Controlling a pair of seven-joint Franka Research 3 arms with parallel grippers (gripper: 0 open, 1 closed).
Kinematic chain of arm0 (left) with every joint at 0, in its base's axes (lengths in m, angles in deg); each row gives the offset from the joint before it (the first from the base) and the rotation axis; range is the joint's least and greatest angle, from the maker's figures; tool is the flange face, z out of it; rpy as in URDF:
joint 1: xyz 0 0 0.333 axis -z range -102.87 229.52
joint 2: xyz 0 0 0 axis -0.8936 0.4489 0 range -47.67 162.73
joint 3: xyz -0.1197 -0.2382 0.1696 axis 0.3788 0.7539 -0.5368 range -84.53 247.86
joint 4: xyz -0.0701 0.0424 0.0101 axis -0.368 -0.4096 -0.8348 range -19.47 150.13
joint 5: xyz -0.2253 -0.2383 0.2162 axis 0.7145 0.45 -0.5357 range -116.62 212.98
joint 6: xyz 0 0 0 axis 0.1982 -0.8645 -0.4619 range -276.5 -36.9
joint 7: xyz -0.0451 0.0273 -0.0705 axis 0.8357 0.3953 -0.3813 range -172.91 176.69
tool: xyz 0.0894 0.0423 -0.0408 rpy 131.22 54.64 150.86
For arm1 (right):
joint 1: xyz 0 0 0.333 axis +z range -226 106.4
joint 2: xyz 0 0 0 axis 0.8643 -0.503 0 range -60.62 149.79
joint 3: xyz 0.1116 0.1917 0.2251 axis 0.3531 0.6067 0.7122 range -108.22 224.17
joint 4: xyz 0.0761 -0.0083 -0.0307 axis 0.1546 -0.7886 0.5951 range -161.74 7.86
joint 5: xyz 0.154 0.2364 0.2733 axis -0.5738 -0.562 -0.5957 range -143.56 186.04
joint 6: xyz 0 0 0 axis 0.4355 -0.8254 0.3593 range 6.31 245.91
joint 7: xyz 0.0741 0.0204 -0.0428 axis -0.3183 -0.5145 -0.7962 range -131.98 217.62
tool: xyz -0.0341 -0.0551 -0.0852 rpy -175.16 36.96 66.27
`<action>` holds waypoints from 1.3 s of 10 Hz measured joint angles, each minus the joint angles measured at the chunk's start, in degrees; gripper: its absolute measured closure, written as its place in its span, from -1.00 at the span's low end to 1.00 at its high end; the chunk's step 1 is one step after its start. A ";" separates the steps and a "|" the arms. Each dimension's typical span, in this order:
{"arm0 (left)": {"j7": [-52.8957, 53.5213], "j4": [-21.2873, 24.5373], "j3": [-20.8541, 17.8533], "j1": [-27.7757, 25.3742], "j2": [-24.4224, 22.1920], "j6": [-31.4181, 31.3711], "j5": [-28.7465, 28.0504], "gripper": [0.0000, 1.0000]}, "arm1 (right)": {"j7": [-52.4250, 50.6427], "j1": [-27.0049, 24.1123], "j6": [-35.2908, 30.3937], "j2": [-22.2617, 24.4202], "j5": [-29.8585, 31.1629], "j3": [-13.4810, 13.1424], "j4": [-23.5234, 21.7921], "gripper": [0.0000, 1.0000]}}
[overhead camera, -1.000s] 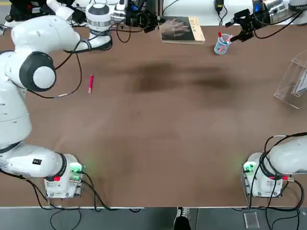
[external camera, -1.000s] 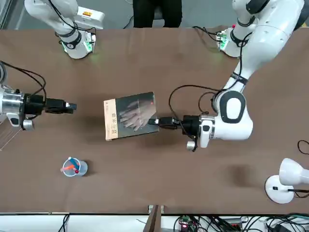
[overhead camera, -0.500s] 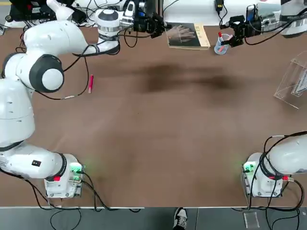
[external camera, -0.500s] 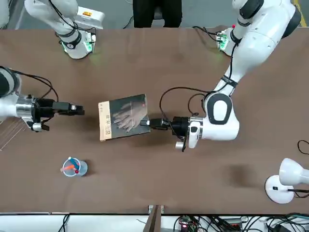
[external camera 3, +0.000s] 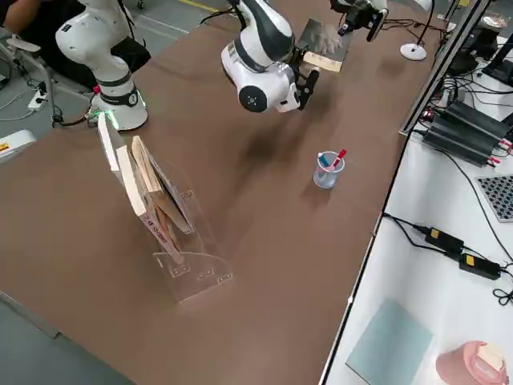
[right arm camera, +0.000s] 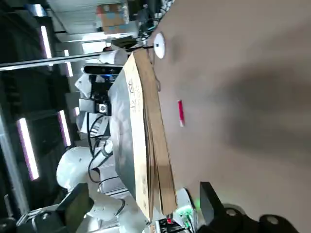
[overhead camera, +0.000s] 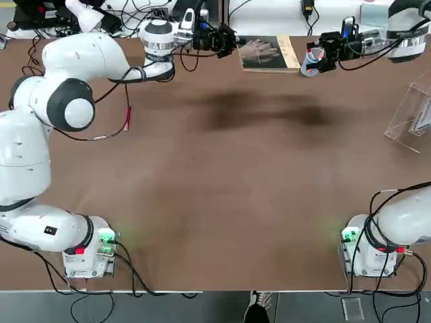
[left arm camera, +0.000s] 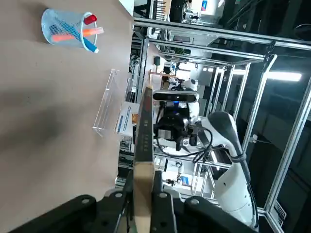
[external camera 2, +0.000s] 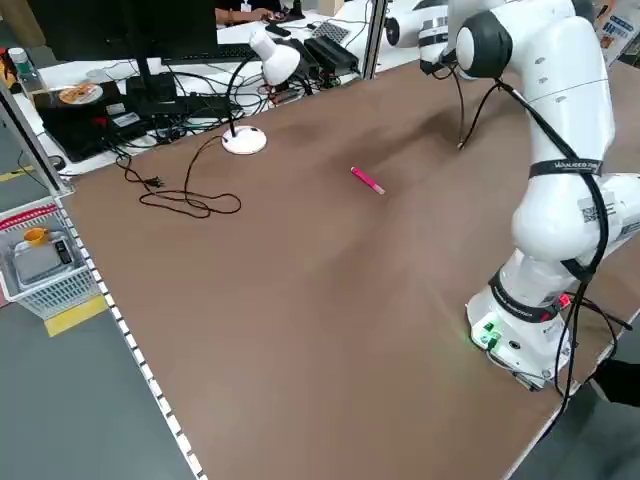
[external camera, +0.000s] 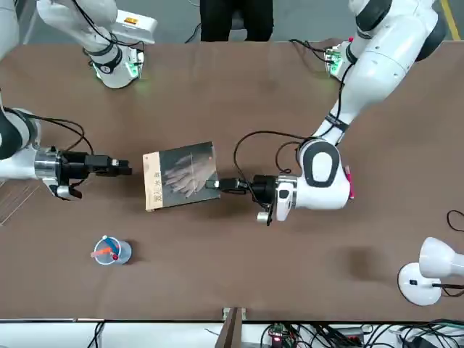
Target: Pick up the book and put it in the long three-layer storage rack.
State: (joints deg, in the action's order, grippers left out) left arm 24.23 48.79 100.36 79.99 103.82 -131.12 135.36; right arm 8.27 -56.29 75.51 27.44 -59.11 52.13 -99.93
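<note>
I expect the book (external camera: 181,176) to press shut and stay stiff when I carry it with my right gripper, because a dark gap (right arm camera: 149,148) separates the layers at its edge.
The book (external camera: 181,176), dark-covered with a pale hand picture and a tan spine strip, hangs level above the table's far side (overhead camera: 264,52). My left gripper (external camera: 216,184) is shut on its edge opposite the spine; in the left wrist view the book (left arm camera: 143,194) stands edge-on between the fingers. My right gripper (external camera: 123,168) is open and faces the spine edge with a small gap; the book (right arm camera: 141,155) takes up only part of its wrist view, left of centre. The long three-layer storage rack (external camera 3: 156,212), clear acrylic with flat things leaning in it, stands at the table's right edge (overhead camera: 411,111).
A clear cup of pens (external camera: 109,251) stands near the far edge, below the right gripper (overhead camera: 316,55) in the top view. A pink pen (external camera 2: 366,180) lies on the left part of the table. A white desk lamp (external camera: 428,272) sits at the far left corner.
The left gripper has carried the book toward the robot's right. The right gripper has moved leftward and closed in on the spine edge.
</note>
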 joint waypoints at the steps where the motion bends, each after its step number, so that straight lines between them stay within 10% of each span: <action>1: 0.37 -0.01 -0.02 0.30 0.19 -0.34 0.27 0.97 | -1.02 0.00 -0.92 -0.76 -1.51 -0.08 -0.29 -1.00; 13: 0.71 -0.27 -0.10 0.53 0.43 -0.88 0.41 0.97 | -11.20 1.38 -5.30 -4.45 -7.85 -0.36 -2.63 -1.00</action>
State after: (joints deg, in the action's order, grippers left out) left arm 24.94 48.52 100.26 80.53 104.25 -132.00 135.76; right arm -2.93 -54.91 70.21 22.99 -66.96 51.76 -102.55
